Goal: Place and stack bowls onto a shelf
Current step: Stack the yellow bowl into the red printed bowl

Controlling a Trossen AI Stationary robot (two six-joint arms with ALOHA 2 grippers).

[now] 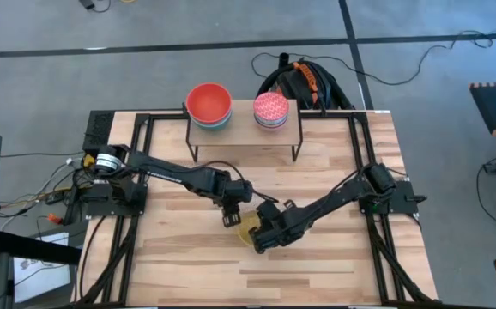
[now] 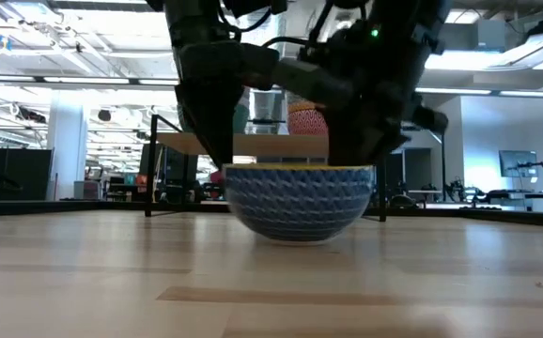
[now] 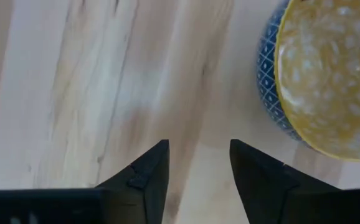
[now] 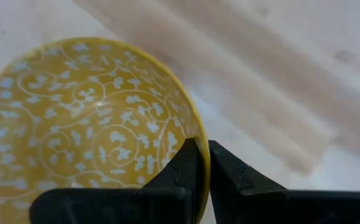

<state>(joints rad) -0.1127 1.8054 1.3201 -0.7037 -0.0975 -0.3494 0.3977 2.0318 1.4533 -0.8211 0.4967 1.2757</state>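
Bowl sides [image 1: 271, 125] are visible below the pink-patterned bowl's rim, so when I lower the yellow-patterned bowl [image 1: 246, 227], it will fit partway there with its blue outside still showing.
A yellow-patterned bowl [image 1: 246, 228], blue-patterned on its outside [image 2: 298, 202], stands by its foot on the table's middle. My right gripper [image 4: 203, 152] is shut on its rim. My left gripper [image 3: 198, 149] is open and points down at bare wood just left of the bowl [image 3: 329, 74], touching nothing. On the shelf [image 1: 244, 130] at the far side stand two stacks, one topped by a red bowl [image 1: 208, 101], one by a pink-patterned bowl [image 1: 271, 107]. The bowls beneath them are mostly hidden. My right gripper pinches the yellow-patterned bowl's rim [image 4: 200, 177], one finger [image 4: 183, 162] inside the bowl and the other [image 4: 227, 168] outside. The fingers come from above, pointing down. The bowl stands upright with its foot [image 2: 298, 237] on the table.
Black frame rails [image 1: 364, 150] run along the table's left and right sides. A black box [image 1: 98, 129] lies at the far left corner, and a black and orange vacuum cleaner [image 1: 304, 81] sits beyond the far edge. Bare wood [image 1: 257, 279] lies toward the near edge.
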